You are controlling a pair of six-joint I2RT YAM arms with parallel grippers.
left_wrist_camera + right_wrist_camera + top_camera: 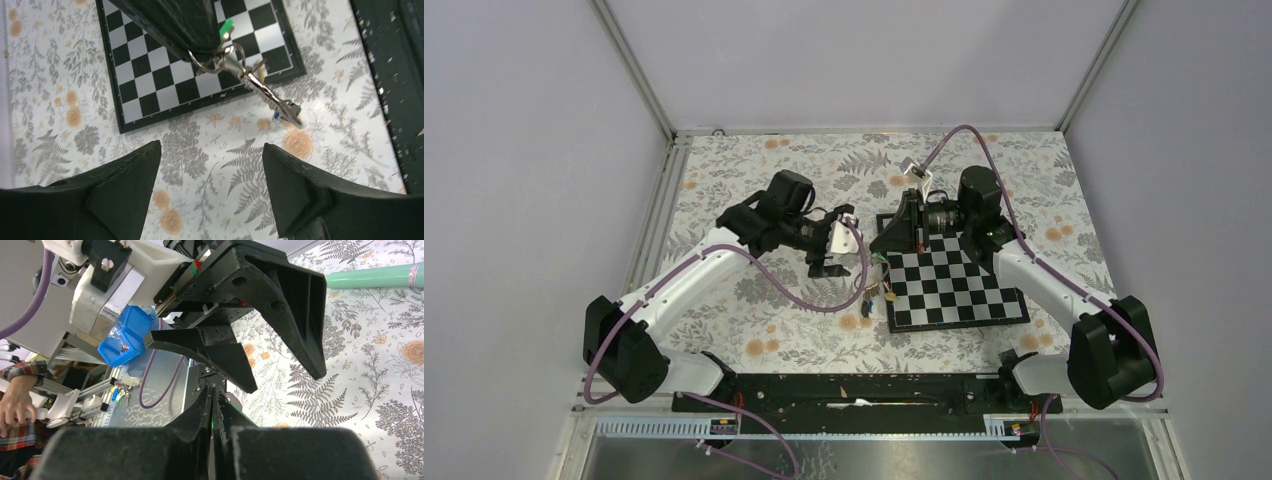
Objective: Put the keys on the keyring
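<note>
My right gripper (226, 27) is holding the green key, and the keyring hangs from the key at a slant, so my left gripper should take the keyring (270, 96) and put it down on the flowered cloth.
My right gripper (886, 240) is shut over the chessboard's far left corner. A sliver of green shows between its fingers in the right wrist view (212, 390). In the left wrist view the green key (226, 26) sticks out beside those fingers. The silvery keyring (210, 62) hangs from them, with a string of small keys (270, 95) trailing toward the flowered cloth. The bunch also shows in the top view (876, 290). My left gripper (211, 145) (832, 262) is open and empty, just left of the right gripper and apart from the ring. I cannot make out the black-headed key.
The chessboard (954, 290) lies right of centre on the flowered cloth (225, 200). A long teal stick (370, 276) lies on the cloth beyond the grippers. The black base rail (854, 390) runs along the near edge.
</note>
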